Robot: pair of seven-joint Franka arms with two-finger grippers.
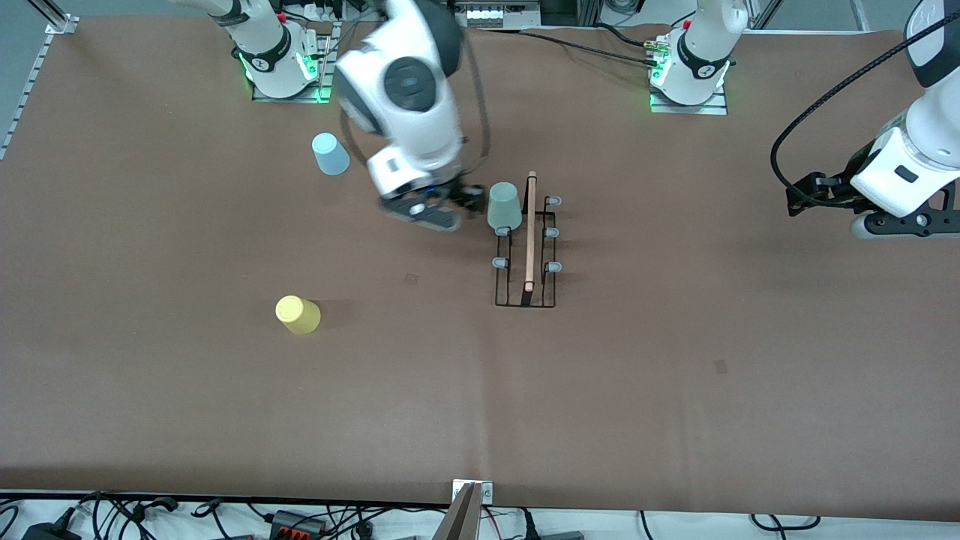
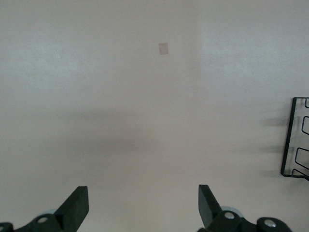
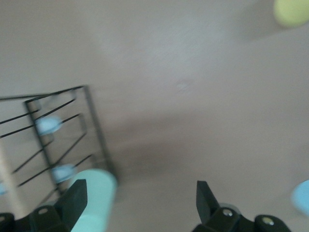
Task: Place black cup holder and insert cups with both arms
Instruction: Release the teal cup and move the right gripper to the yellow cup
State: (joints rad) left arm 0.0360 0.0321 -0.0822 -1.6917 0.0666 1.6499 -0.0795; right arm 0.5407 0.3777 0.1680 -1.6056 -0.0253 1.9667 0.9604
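My gripper will lower the yellow cup [image 1: 298,315], which will go over a grey-capped peg and stay upside down, because the mint green cup [image 1: 505,207] hides its peg.
The black cup holder [image 1: 525,294] stands mid-table, with a wooden rod along its top and grey-capped pegs. A mint green cup [image 1: 504,206] sits upside down on its peg farthest from the front camera, on the right arm's side. My right gripper [image 1: 463,206] is open right beside that cup. In the right wrist view the gripper [image 3: 140,193] is open, with the mint cup [image 3: 94,198] against one finger and the holder [image 3: 94,130] beside it. A light blue cup [image 1: 330,154] and a yellow cup [image 1: 298,314] stand upside down toward the right arm's end. My left gripper [image 1: 802,196] waits, open and empty [image 2: 143,198].
The holder's corner [image 2: 288,145] shows at the edge of the left wrist view. The yellow cup [image 3: 292,10] and blue cup [image 3: 301,195] show at the edges of the right wrist view. Cables lie along the table's front edge [image 1: 300,517].
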